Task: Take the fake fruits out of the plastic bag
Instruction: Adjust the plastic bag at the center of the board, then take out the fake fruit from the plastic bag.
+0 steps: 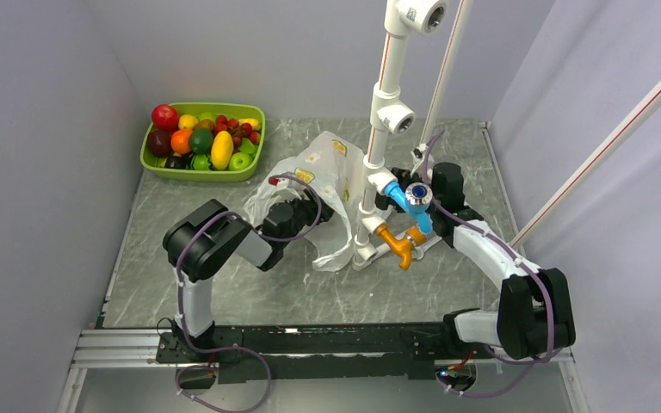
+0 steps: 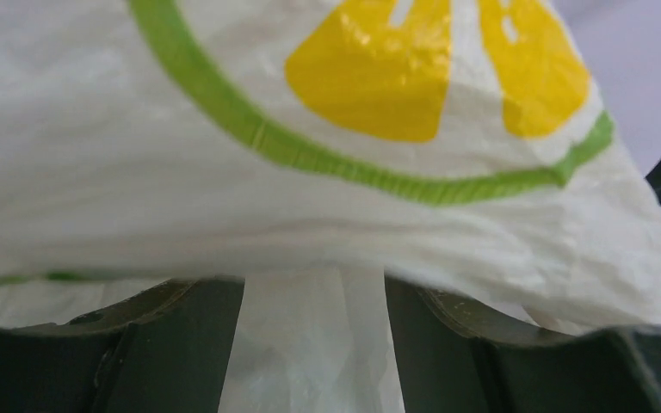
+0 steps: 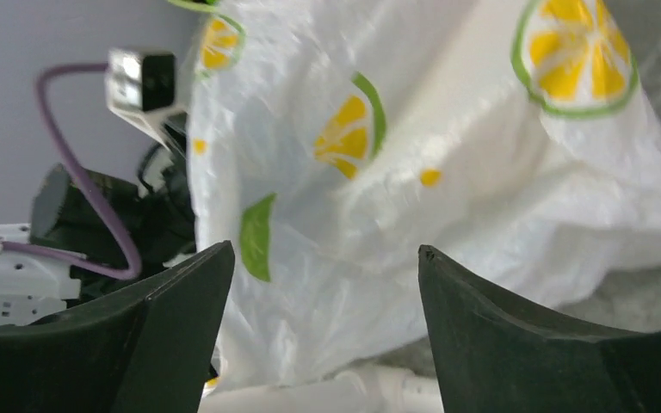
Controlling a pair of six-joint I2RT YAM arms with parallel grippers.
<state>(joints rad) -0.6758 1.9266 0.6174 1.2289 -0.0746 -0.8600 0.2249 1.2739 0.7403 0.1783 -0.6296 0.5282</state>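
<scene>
My left gripper needs to open and reach farther into the bag (image 1: 345,215) toward the pipe stand before it closes around a fruit, because only bag film (image 2: 314,344) is between its fingers.
The plastic bag (image 1: 327,176), white with lemon-slice prints, lies crumpled in the middle of the table; no fruit shows inside it. My left gripper (image 1: 308,209) is pushed in under the bag's left side. In the left wrist view the bag (image 2: 224,172) drapes over the fingertips, and the fingers (image 2: 181,344) stand apart with bag film between them. My right gripper (image 3: 325,249) is open and empty, a short way from the bag's right side (image 3: 447,172). In the top view it is mostly hidden behind the pipe stand. A bright red apple (image 1: 164,115) lies in the green tray.
A lime-green tray (image 1: 250,168) at the back left holds several mixed fruits. A white pipe stand (image 1: 379,155) with blue and orange fittings rises between the bag and my right arm. Grey walls enclose the table on the left, back and right.
</scene>
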